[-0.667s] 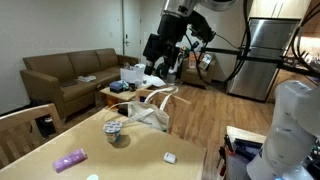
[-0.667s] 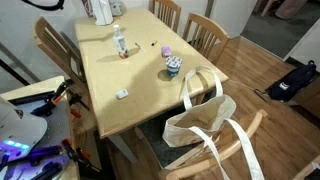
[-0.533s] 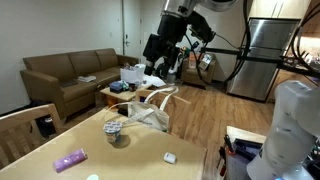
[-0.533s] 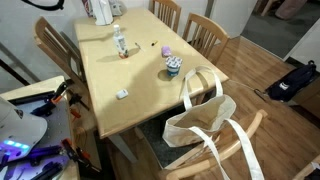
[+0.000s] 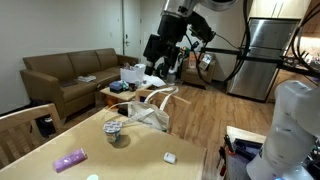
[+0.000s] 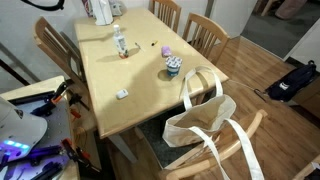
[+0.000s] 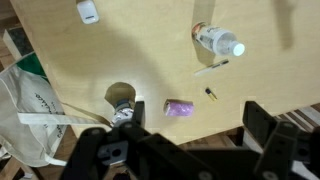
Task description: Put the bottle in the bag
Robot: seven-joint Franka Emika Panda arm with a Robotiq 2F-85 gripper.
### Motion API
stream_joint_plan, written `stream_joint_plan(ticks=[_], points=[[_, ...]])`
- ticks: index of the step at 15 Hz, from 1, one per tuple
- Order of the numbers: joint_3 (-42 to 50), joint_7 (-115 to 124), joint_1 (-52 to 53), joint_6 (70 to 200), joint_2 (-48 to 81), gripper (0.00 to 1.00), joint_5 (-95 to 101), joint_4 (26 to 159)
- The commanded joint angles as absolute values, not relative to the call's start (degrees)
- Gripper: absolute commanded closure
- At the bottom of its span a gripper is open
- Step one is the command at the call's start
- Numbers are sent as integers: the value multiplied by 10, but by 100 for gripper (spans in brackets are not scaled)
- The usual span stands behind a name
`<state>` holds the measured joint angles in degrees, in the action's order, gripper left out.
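My open gripper is pointing at the purple roll (image 6: 165,51), and the bottle stands far off the gripper's line. I should first swing across and line up above the bottle's white cap (image 7: 238,48).
The bottle (image 6: 120,42) is clear with a white cap and stands near the far end of the wooden table (image 6: 140,75). In the wrist view it shows from above (image 7: 218,41). The cream tote bag (image 6: 205,115) hangs open on a chair at the table's edge, and it also shows in an exterior view (image 5: 150,110) and the wrist view (image 7: 35,95). My gripper (image 7: 185,150) is open and empty, high above the table, far from the bottle. The arm shows in an exterior view (image 5: 165,45).
On the table are a purple roll (image 7: 180,108), a small patterned cup (image 7: 122,100) next to the bag, a white block (image 7: 88,11), a thin stick (image 7: 211,67) and a tiny dark piece (image 7: 209,94). Chairs (image 6: 205,35) surround the table. A sofa (image 5: 70,75) stands behind.
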<state>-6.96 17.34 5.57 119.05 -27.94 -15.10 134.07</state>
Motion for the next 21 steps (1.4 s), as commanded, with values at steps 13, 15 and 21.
stream_joint_plan(ticks=[13, 15, 21], points=[[-233, 163, 64, 1196, -219, 0, 211, 1247], [-240, 135, 74, 1171, -190, 0, 231, 1219], [-227, 146, 96, 1165, -186, 0, 238, 1223]])
